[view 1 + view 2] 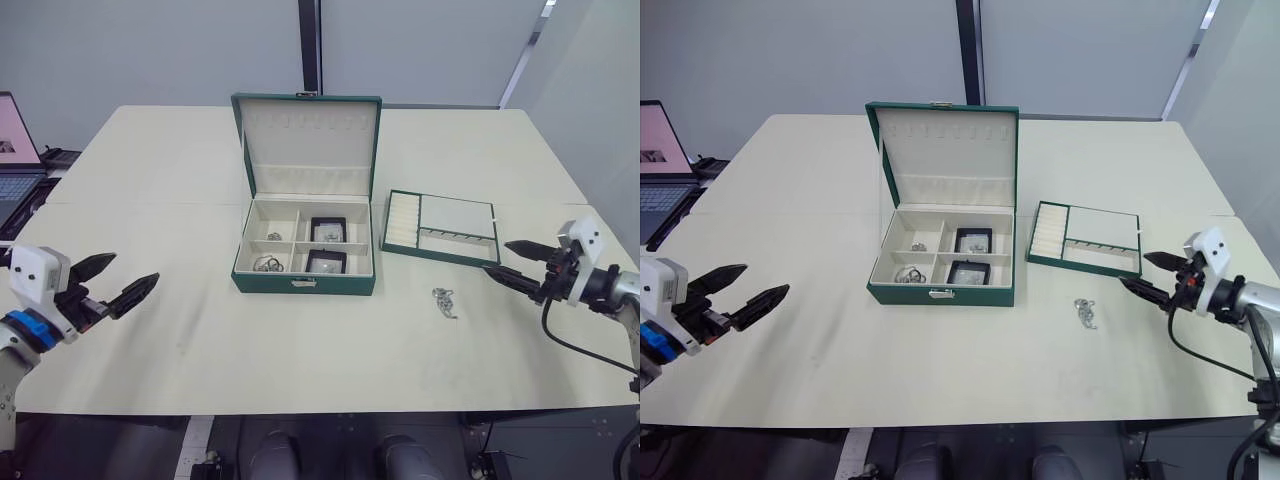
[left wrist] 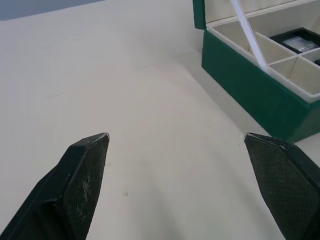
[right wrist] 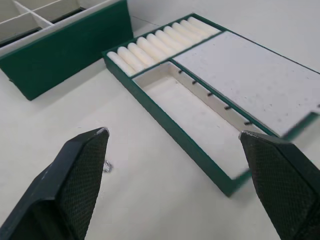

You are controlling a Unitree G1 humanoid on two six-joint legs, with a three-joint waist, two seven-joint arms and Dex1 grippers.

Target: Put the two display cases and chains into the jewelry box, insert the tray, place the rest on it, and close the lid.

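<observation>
The tray [image 1: 455, 214] will go down level with the box's rim and cover the black display cases [image 1: 326, 262] when I lower it, because the cases lie flat below that rim.
The dark green jewelry box [image 1: 304, 283] stands open mid-table, its cream-lined lid [image 1: 311, 142] upright. Two black display cases [image 1: 328, 230] [image 1: 326, 262] lie in its right compartments. Silver chains [image 1: 267, 264] [image 1: 274, 236] rest in the left compartments. The green-rimmed tray [image 1: 441, 227] sits on the table to the box's right. Another small silver chain piece [image 1: 444, 300] lies on the table in front of the tray. My right gripper [image 1: 516, 263] is open, just right of that piece. At the table's left front, far from the box, my left gripper [image 1: 118, 280] is open and empty.
A laptop [image 1: 15, 160] stands off the table's left edge. The cream table [image 1: 300, 350] has wide bare room in front of the box and to its left.
</observation>
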